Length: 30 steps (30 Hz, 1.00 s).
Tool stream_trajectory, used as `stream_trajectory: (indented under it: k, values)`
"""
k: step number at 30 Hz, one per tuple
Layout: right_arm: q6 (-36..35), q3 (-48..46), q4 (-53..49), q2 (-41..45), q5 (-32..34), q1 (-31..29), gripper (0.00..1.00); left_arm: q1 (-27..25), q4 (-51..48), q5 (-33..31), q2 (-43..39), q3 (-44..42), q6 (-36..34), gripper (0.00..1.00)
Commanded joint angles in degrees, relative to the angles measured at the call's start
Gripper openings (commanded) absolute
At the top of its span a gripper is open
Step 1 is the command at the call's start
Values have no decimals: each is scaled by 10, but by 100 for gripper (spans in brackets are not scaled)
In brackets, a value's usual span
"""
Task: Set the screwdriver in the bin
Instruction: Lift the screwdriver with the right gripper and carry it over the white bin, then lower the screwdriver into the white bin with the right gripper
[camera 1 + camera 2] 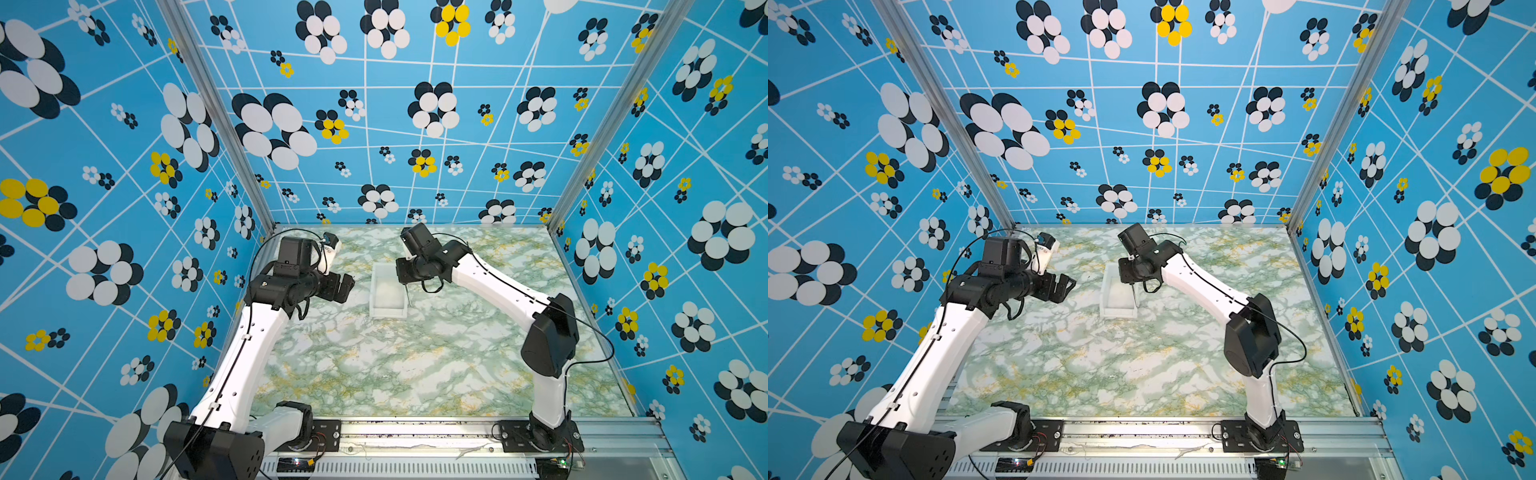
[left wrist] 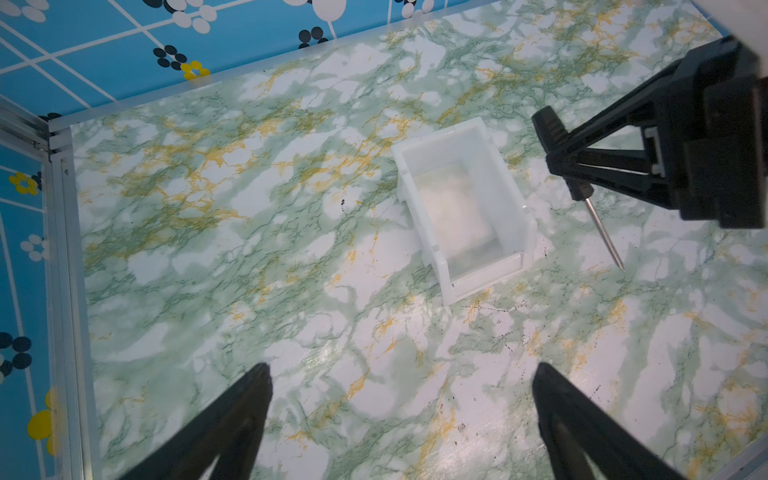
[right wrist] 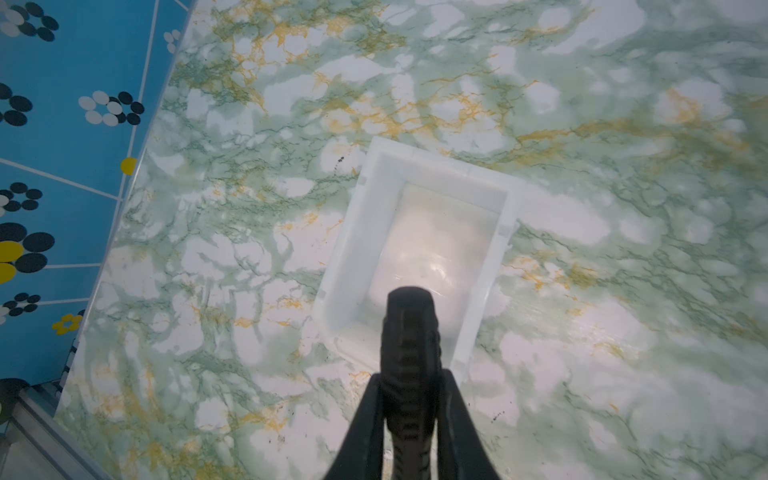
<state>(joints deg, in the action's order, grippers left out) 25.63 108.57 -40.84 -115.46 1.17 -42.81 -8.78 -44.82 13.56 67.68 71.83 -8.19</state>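
Note:
The screwdriver is parallel to the bin's long side [image 2: 508, 173], so my right gripper should keep carrying it over and down until it hangs just above the bin's bottom [image 1: 389, 291].
My right gripper [image 2: 557, 160] [image 3: 410, 376] is shut on the black handle of the screwdriver [image 2: 552, 133] [image 3: 409, 332]. It holds the tool in the air, with the thin grey shaft [image 2: 602, 232] [image 1: 408, 297] [image 1: 1133, 297] slanting down beside the bin's right wall. The bin [image 1: 388, 312] [image 1: 1119, 312] [image 2: 505, 178] [image 3: 357, 249] is a small white open tray near the middle of the table, with nothing in it. In the right wrist view the handle's end overlaps the bin's near end. My left gripper [image 1: 347, 286] [image 1: 1067, 286] [image 2: 403, 370] hangs open to the left of the bin, holding nothing.
The table [image 1: 415, 365] has a green and white marble pattern. Blue flowered walls [image 1: 374, 124] on aluminium posts close in the back and both sides. A metal rail [image 1: 415, 436] with both arm bases runs along the front edge.

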Motion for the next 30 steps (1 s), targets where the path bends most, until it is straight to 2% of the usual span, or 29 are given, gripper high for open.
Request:
stream_trajectory:
  k: [1, 14, 30]
  values:
    - [-8, 56, -30, -42, -11, -1, 9, 5, 1, 14, -13, 11, 0, 99]
    - [0, 174, -39, -173, 8, -2, 9, 9, 1, 36, -29, 4, 5, 99]
    - [19, 182, 5, -235, 5, -2, 10, 9, 10, 48, -29, -7, 7, 99]
